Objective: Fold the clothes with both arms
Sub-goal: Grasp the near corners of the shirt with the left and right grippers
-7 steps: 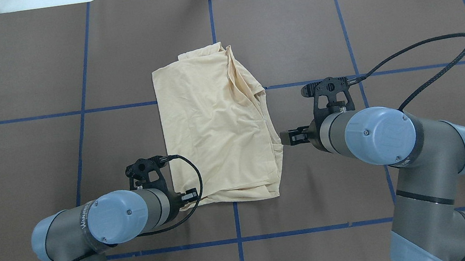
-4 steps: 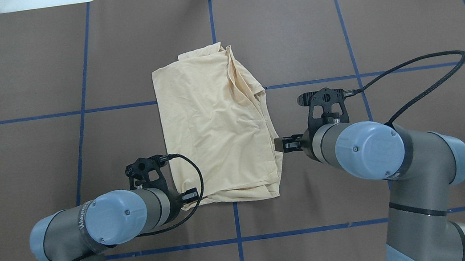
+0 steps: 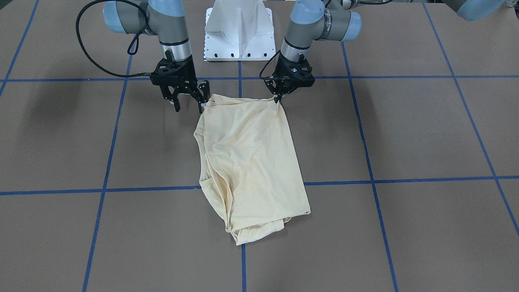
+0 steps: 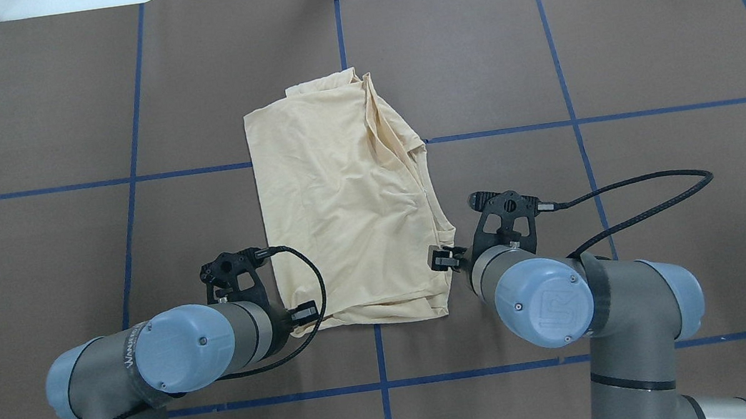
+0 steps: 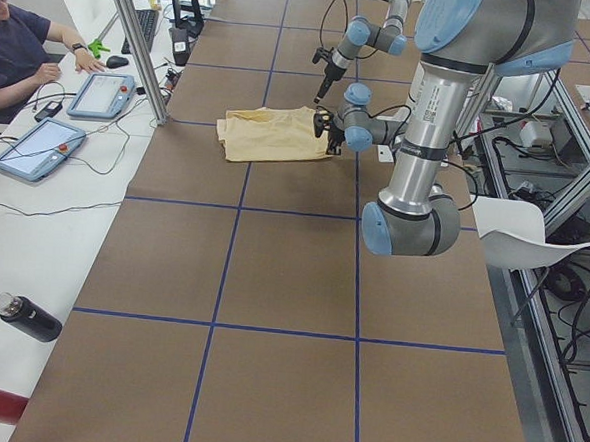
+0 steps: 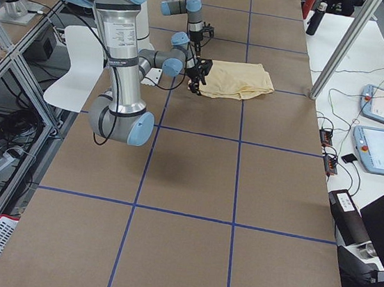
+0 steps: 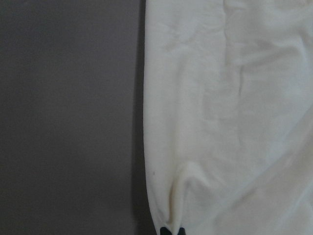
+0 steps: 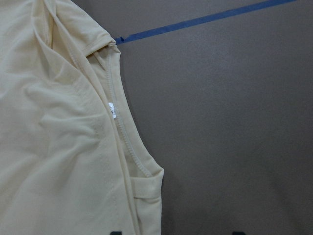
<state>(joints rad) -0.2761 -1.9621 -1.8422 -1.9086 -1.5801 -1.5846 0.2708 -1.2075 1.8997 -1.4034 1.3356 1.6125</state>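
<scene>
My gripper will carry the shirt's near edge (image 3: 243, 100) across, and it will fold over into rumpled folds of cloth, since the layers gape loosely (image 3: 226, 190) along the shirt's side.
The pale cream-yellow shirt (image 4: 343, 199) lies folded in a rough rectangle mid-table, print hidden; it also shows in the front view (image 3: 247, 162). My left gripper (image 4: 296, 324) is at the shirt's near left corner, shut on a pinch of its edge, as the left wrist view (image 7: 173, 230) shows. My right gripper (image 3: 188, 106) is open at the near right corner, jaws straddling the shirt's edge; in the overhead view it (image 4: 439, 259) sits beside that edge. The right wrist view shows the ribbed neckline with its white tag (image 8: 112, 110).
The brown table cover carries blue tape grid lines (image 4: 379, 353). The white pedestal base (image 3: 239, 32) stands behind the shirt's near edge. An operator (image 5: 15, 44) with tablets sits at the far side; a black bottle (image 5: 27, 317) stands on the white bench.
My right arm has moved back along the shirt's right edge toward the robot base, to the near right corner. The left arm and the shirt have stayed put.
</scene>
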